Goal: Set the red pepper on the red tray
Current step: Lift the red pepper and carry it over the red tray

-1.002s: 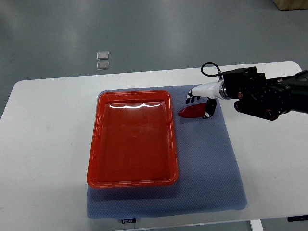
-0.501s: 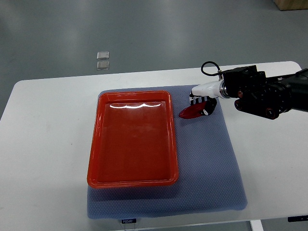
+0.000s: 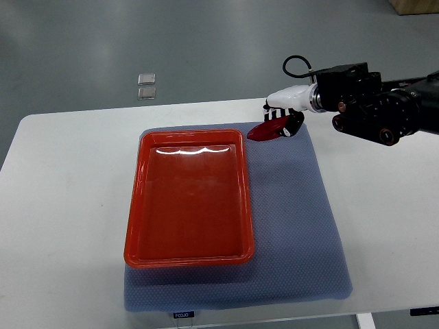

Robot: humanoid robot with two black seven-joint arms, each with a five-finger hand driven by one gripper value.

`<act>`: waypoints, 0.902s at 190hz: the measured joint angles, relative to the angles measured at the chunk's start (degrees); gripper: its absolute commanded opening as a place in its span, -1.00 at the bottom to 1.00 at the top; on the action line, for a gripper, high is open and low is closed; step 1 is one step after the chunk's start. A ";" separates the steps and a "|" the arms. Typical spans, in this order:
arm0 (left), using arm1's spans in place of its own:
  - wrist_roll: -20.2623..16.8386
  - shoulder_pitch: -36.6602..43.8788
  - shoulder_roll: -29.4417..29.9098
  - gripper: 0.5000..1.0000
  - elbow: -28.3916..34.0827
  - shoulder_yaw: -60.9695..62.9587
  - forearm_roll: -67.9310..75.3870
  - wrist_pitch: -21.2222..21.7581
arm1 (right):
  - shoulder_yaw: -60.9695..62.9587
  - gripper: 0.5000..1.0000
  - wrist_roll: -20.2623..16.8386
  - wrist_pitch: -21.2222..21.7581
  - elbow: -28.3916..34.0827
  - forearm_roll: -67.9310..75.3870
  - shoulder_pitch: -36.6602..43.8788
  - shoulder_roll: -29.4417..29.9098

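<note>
My right gripper keeps moving the red pepper along until the whole pepper is inside the tray's rim, because the red pepper's free tip (image 3: 253,136) is pointing at the empty red tray (image 3: 188,178).
A dark red pepper (image 3: 266,130) hangs above the far right part of the blue mat, gripped by my right hand (image 3: 281,115), whose white fingers with black tips curl over it. The arm comes in from the right edge with a black forearm (image 3: 374,108). The red tray (image 3: 188,197) lies flat on the mat to the left and below the pepper, with nothing in it. The pepper's tip points toward the tray's far right corner, just outside its rim.
A blue-grey mat (image 3: 302,226) covers the middle of the white table (image 3: 62,205). Two small clear squares (image 3: 146,86) lie on the floor beyond the table's far edge. A black cable loop (image 3: 295,65) sticks up from the wrist.
The right hand closed its fingers on the pepper and lifted it off the mat, moving up and slightly left toward the tray's far right corner.
</note>
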 measured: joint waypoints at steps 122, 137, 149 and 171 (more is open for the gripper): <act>0.00 0.00 0.00 1.00 0.19 -0.01 0.00 0.00 | 8.00 -0.90 3.05 0.67 0.52 0.56 0.21 13.40; 0.00 -0.01 0.00 1.00 0.24 -0.01 0.00 0.00 | 8.06 -0.88 3.05 0.58 0.52 0.56 -1.12 13.43; 0.00 0.00 0.00 1.00 0.24 -0.01 0.00 0.00 | 8.09 -0.87 3.05 0.57 0.52 0.56 -2.14 13.45; 0.00 0.00 0.00 1.00 0.26 0.00 0.00 0.00 | 8.09 -0.79 3.06 0.48 0.52 0.49 -3.78 13.45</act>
